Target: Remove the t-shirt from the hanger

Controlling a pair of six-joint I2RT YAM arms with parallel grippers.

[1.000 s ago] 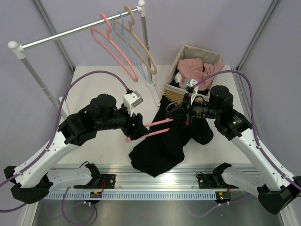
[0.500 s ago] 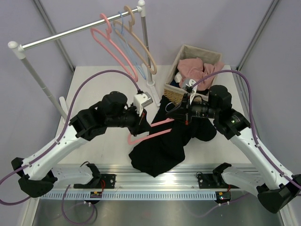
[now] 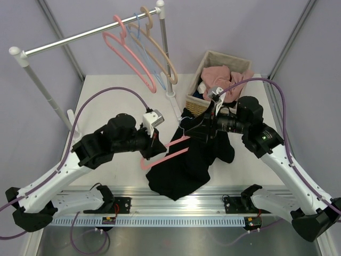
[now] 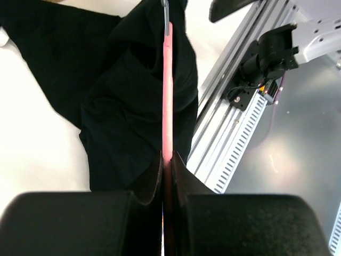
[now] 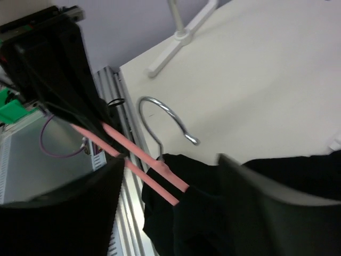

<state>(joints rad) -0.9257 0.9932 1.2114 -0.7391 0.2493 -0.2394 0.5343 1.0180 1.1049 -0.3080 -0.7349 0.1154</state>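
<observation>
My right gripper should hold the t-shirt's folds (image 3: 199, 153) while my left gripper pulls the hanger out, because the slim pink hanger's far half (image 3: 186, 150) is inside the loose t-shirt.
The black t-shirt (image 3: 186, 162) lies crumpled on the table, part of it still draped over the slim pink hanger (image 3: 169, 150). My left gripper (image 3: 153, 145) is shut on the hanger's (image 4: 167, 96) bare end, its jaws pressed against the pink bar. The t-shirt (image 4: 122, 106) spreads below that bar. The silver hook (image 5: 165, 118) stands free above the table. My right gripper (image 3: 205, 126) hovers over the t-shirt's collar area, and in its wrist view it (image 5: 169, 165) is wide open, holding nothing. The hanger's (image 5: 139, 160) far half disappears inside the t-shirt (image 5: 213, 218).
A clothes rack (image 3: 90, 33) stands at the back with a thick pink hanger (image 3: 130, 56), a blue hanger and a tan hanger (image 3: 160, 53); its post (image 3: 170, 96) is just behind the shirt. A wicker basket (image 3: 198, 104) holding a pink cloth (image 3: 224, 77) sits back right. A metal rail (image 3: 176, 205) runs along the near edge.
My right gripper opened and let go of the shirt. My left gripper shut on the hanger's end and drew it a little leftward and nearer, exposing more pink bar.
</observation>
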